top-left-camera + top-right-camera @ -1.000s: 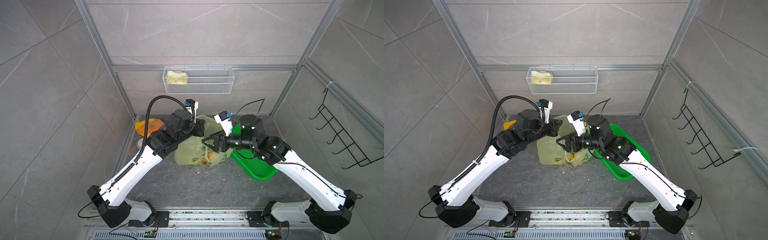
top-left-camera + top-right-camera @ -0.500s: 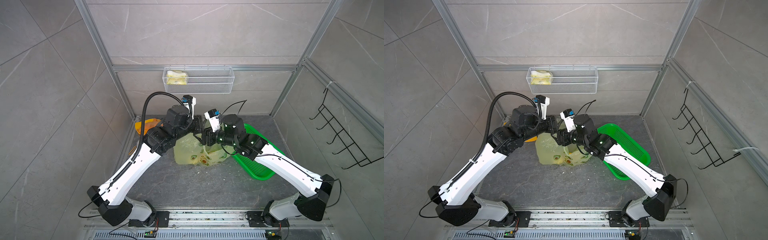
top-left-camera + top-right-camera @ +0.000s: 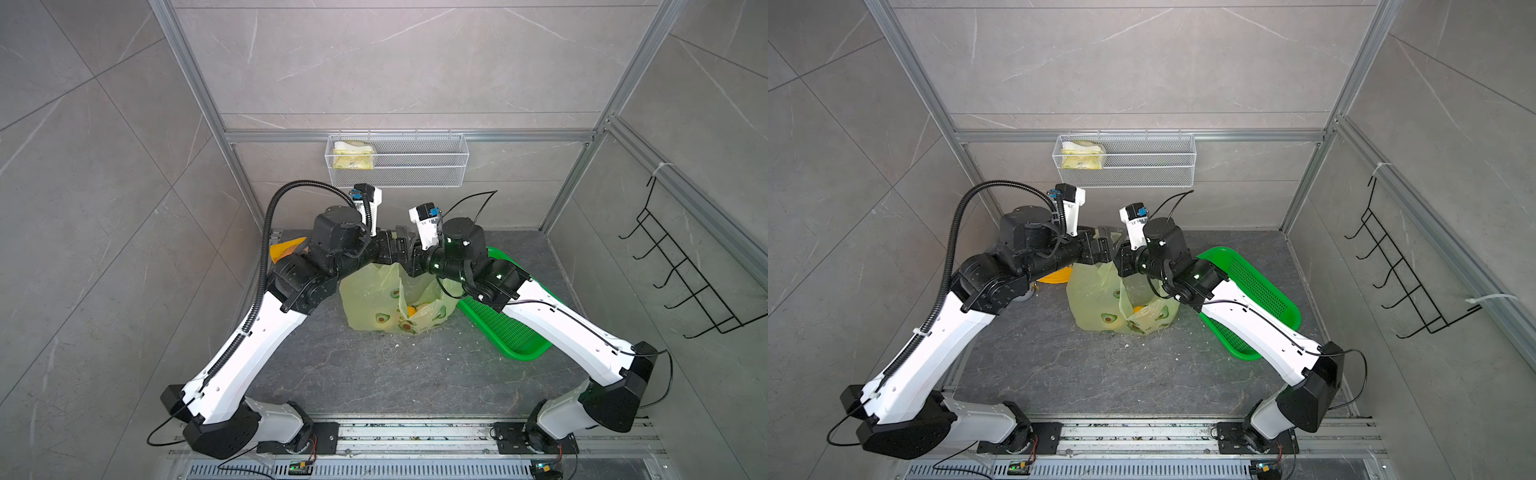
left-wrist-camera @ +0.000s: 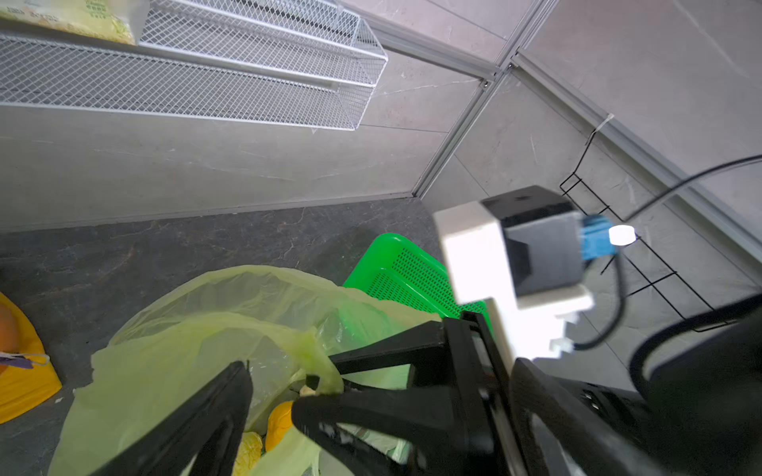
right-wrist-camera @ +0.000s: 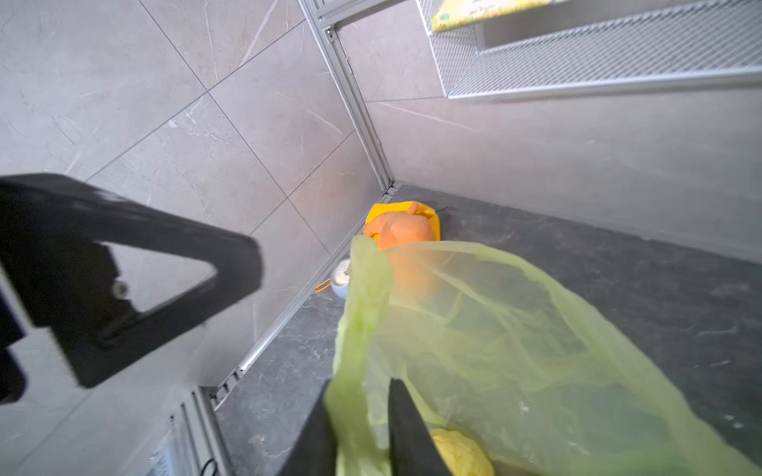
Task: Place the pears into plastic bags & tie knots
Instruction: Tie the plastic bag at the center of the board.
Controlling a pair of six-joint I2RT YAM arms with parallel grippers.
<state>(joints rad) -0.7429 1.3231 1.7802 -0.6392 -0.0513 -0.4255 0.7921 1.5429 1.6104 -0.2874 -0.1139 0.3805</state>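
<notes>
The bag's handle strip (image 4: 321, 358) is crowded by my right gripper's fingers inside my left gripper's open fingers, so next my left gripper moves back and grabs the bag lower down (image 3: 364, 294).
The yellow-green plastic bag (image 3: 370, 299) (image 3: 1096, 299) printed with avocados stands on the dark floor, its top drawn up between my two arms. An orange pear (image 4: 278, 424) (image 3: 410, 311) and a yellow pear (image 5: 462, 453) (image 4: 247, 453) lie inside it. My right gripper (image 5: 358, 428) (image 3: 410, 262) is shut on a handle strip (image 5: 356, 329) of the bag. My left gripper (image 4: 381, 366) (image 3: 400, 246) stands wide open around the right gripper's fingertips and holds nothing. No knot is in view.
A green perforated tray (image 3: 511, 332) lies under my right arm. A large orange lump on yellow (image 5: 400, 230) and a small white cup (image 5: 342, 280) sit in the back left corner. A wire basket (image 3: 415, 166) with a yellow-white packet (image 3: 353, 156) hangs on the back wall.
My left gripper has opened and let go of the bag. My right gripper has swung back to the bag's top and shut on its handle strip. The bag now stands taller.
</notes>
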